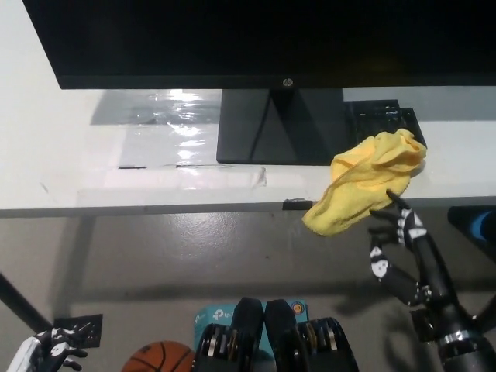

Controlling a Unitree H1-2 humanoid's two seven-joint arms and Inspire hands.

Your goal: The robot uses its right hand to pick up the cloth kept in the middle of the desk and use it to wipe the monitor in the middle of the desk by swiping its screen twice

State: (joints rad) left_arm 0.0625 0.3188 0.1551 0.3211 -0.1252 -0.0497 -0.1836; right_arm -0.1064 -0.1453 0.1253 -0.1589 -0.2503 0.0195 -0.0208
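Note:
My gripper is about to lift the yellow cloth, which has its limp end drooping over the desk edge. The cloth should come free right away, bunched up with loose folds flopping.
A crumpled yellow cloth lies on the white desk, draped over its front edge just right of the monitor's black stand. The dark monitor spans the top of the head view. My black right hand hovers in front of the desk edge, just below and right of the cloth, open with its fingers spread toward the cloth. My white left hand rests low at the bottom left corner, far from the desk.
A patch of black tape peeks out behind the cloth at the stand's right. Clear tape shines on the desk left of the stand. An orange basketball sits on the floor below. A blue object shows at the right edge.

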